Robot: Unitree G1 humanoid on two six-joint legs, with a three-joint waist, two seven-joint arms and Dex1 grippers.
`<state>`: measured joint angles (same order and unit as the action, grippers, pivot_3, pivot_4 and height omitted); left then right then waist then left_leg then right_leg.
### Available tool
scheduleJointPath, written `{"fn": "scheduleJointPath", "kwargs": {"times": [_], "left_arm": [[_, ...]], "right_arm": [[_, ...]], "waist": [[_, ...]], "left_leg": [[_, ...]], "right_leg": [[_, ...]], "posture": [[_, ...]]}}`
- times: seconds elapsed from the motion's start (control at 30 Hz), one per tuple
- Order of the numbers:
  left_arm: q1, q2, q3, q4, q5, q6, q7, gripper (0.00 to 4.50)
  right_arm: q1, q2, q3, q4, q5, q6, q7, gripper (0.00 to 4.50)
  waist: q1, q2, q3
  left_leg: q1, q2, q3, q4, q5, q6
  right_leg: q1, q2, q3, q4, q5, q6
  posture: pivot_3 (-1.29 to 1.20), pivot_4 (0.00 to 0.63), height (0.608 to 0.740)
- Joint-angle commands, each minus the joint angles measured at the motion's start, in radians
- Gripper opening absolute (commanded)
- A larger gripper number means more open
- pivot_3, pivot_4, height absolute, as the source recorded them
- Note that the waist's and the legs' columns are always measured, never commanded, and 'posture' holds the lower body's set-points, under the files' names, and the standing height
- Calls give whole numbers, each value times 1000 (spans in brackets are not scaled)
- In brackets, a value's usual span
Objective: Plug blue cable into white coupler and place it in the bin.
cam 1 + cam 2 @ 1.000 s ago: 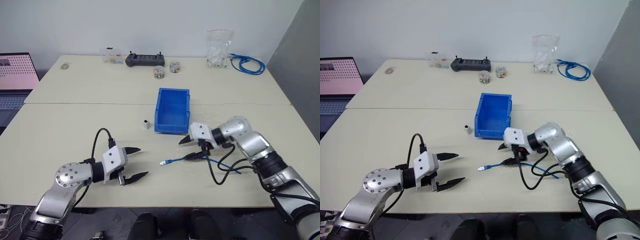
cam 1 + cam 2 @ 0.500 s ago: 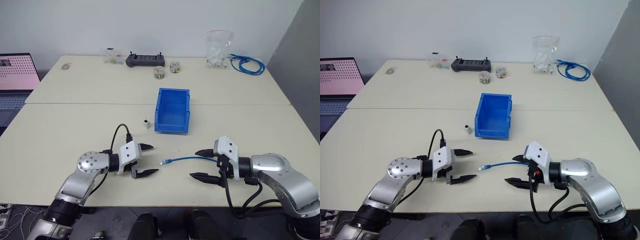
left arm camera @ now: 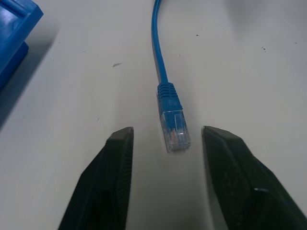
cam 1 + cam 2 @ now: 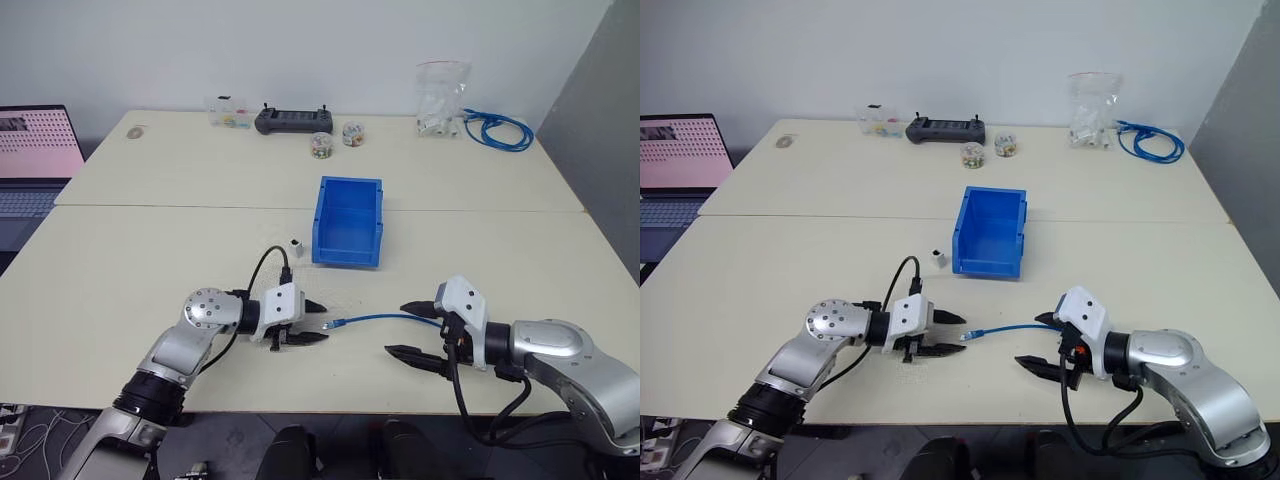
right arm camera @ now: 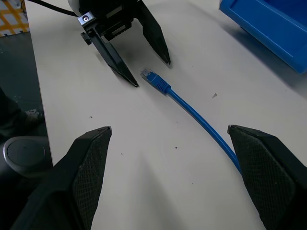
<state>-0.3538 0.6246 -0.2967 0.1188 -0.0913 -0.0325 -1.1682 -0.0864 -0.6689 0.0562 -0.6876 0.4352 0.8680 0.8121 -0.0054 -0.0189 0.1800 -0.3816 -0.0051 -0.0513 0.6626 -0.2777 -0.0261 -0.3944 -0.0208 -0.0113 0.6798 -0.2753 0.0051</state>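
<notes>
The blue cable's smooth arc (image 4: 390, 316) reaches farther than the blue bin, so the cable (image 4: 350, 320) will stick out over the bin's rim when I put the white coupler inside.
The blue cable (image 4: 380, 318) lies loose on the table, its clear plug (image 3: 173, 130) pointing toward my left arm. My left gripper (image 4: 322, 323) rests low on the table. Its fingers (image 3: 117, 163) are open and stand on either side of the plug tip without touching it. My right gripper (image 4: 396, 329) is wide open near the front edge, straddling the cable's far stretch (image 5: 201, 120) with nothing held. The white coupler (image 4: 296, 245) stands by itself just left of the blue bin (image 4: 347, 245), which sits mid-table.
Along the back edge are a black controller (image 4: 290, 120), two small jars (image 4: 321, 143), a clear box (image 4: 225, 110), a plastic bag (image 4: 440, 90) and a coiled blue cable bundle (image 4: 495, 128). A laptop (image 4: 35, 150) sits at the far left.
My left gripper slid right up to the plug and narrowed its fingers around it. My right arm swung back from beside the bin to the front edge, and the cable still lies gently curved.
</notes>
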Motion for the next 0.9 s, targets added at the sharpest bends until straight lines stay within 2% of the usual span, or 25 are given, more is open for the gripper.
{"fn": "scheduleJointPath", "kwargs": {"times": [0.03, 0.17, 0.23, 0.43, 0.5, 0.63, 0.8, 0.9], "left_arm": [[12, 26, -39, -2, 104, -43, 32, 1452], [9, 22, -44, -5, 149, -44, 76, 553], [8, 25, -47, -7, 161, -41, 85, 250], [-4, 19, -49, -45, 160, 24, 89, 249], [-19, 4, -42, -74, 127, 96, 81, 249], [-90, -42, -15, -127, 25, 296, 52, 249], [-217, -100, 33, -92, -85, 519, 39, 249], [-279, -115, 62, -75, -188, 674, -13, 249]], "right_arm": [[-1, -14, -42, -46, 47, 5, -12, 4123], [-6, -33, -47, -55, 56, 13, -27, 4123], [-2, -41, -52, -68, 76, 21, -29, 4123], [31, -55, -60, -85, 98, -2, -33, 4123], [37, -45, -70, -97, 104, -15, -48, 4123], [68, -12, -105, -138, 133, -46, -82, 4123], [147, 16, -141, -177, 170, -97, -90, 4123], [174, 49, -186, -166, 305, -11, -130, 4123]], "waist": [[0, 0, 0], [1, 0, 0], [1, 0, 0], [1, 0, -1], [0, 0, -1], [0, -1, 0], [2, -4, 2], [-2, -4, 2]], "left_leg": [[0, 0, 0, 0, 0, 0], [3, 0, -1, 0, 0, 0], [4, 0, -1, 0, 0, 0], [4, 0, -1, 0, 0, 0], [4, 0, 0, 0, 0, 0], [4, 0, -1, 0, 0, 0], [1, -1, -3, 1, 0, 0], [1, -1, -2, 0, 0, 0]], "right_leg": [[0, 0, 0, 0, 0, 0], [4, 0, 0, -1, 0, 0], [5, 0, 0, -1, 0, 0], [5, 0, 0, -1, 0, 1], [5, 0, 0, -1, 0, 1], [5, 0, -1, -1, -1, 1], [4, 2, -3, -2, -1, 3], [4, 1, -1, -2, -2, 3]], "posture": [[0, 150, 740], [0, 150, 740], [0, 150, 740], [0, 150, 740], [0, 150, 740], [0, 150, 740], [0, 150, 740], [0, 150, 740]]}}
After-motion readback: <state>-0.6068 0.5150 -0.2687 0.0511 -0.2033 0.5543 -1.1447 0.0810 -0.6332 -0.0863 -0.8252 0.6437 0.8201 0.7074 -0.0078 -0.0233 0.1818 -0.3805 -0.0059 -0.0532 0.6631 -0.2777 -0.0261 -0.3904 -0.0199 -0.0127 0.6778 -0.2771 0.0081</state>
